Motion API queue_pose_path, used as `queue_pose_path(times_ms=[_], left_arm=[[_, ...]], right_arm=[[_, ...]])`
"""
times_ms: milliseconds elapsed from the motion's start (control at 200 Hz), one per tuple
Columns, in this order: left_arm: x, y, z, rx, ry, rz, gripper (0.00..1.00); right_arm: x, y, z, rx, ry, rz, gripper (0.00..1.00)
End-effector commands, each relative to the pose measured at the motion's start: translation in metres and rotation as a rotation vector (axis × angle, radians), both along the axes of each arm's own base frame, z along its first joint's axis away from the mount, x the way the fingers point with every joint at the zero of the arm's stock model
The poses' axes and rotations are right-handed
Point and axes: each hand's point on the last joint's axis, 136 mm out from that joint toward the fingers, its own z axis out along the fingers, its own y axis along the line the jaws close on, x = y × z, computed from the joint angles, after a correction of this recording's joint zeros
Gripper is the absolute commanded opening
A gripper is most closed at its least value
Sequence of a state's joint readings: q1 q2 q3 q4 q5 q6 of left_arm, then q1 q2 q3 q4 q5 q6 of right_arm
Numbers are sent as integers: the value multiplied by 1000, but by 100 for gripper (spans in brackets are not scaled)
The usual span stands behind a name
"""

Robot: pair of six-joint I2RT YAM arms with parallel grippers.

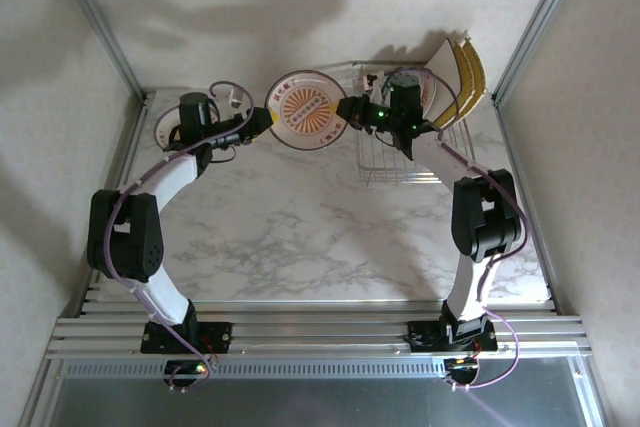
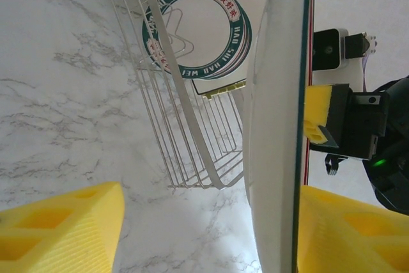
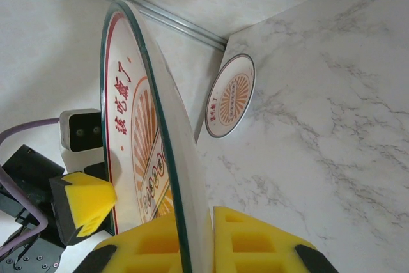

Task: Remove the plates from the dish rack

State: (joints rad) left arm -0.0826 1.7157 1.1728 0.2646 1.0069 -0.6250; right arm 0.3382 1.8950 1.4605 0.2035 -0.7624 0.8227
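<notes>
My left gripper should take the held plate by its free rim and stack it at the lying plate, because the lying plate is far from my right gripper.
A small round white plate with a red-orange centre and dark rim is held face-up above the table, between both grippers. My right gripper is shut on its rim, and the yellow pads pinch the plate's edge. My left gripper stands open around the opposite rim. One of its fingers lies against the plate; the other is far off. The silver wire dish rack holds several round plates and square plates. Another round plate lies at the far left.
Metal frame posts and pale walls close in the marble table at the back and sides. The rack stands just right of the held plate. The lying plate sits in the back left corner, under my left arm.
</notes>
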Motion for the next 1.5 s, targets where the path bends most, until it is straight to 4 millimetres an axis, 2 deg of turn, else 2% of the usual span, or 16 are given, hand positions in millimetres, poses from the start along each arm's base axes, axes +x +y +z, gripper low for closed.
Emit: queue_pose_path(times_ms=[0,165,365,561,641,656,696,716,781,846,871,946,1076,1206,1326,1497], left_arm=[[2,-7,9,-7,-31,-32,62],[4,-8,7,-11,-25,-36,41],[4,-10,3,-8,-15,-42,24],[4,-11,1,-12,-8,-48,0],[5,-11,1,-14,-7,-49,0],[5,-11,1,-15,-8,-49,0],[5,-11,0,-16,-5,-45,0],[6,-10,0,-16,-5,-41,0],[8,-8,2,-26,-8,-29,0],[9,-7,5,-48,-18,-22,0],[9,-6,8,-56,-27,-23,0],[9,-5,10,-63,-33,-22,0],[10,0,10,-54,-34,-9,0],[10,11,9,-53,-36,20,0],[10,29,11,-53,-46,62,0],[16,71,10,-50,-39,212,0]], right_arm=[[-4,13,23,19,-61,56,0],[-5,17,21,15,-55,64,0],[-6,21,18,0,-49,82,0],[-4,22,19,-5,-48,82,0],[-3,23,18,-12,-47,83,0],[-2,23,18,-14,-46,83,2],[-2,23,18,-18,-48,82,17],[-1,23,18,-21,-47,82,26],[-1,22,17,-33,-44,81,66],[0,19,16,-62,-40,65,92],[1,17,15,-81,-42,52,98],[1,11,13,-141,-49,30,99],[1,-9,17,-240,-72,-21,99],[3,-43,27,-343,-102,-81,99],[3,-86,34,-511,-107,-147,99],[-12,-160,29,-914,-43,-263,99]])
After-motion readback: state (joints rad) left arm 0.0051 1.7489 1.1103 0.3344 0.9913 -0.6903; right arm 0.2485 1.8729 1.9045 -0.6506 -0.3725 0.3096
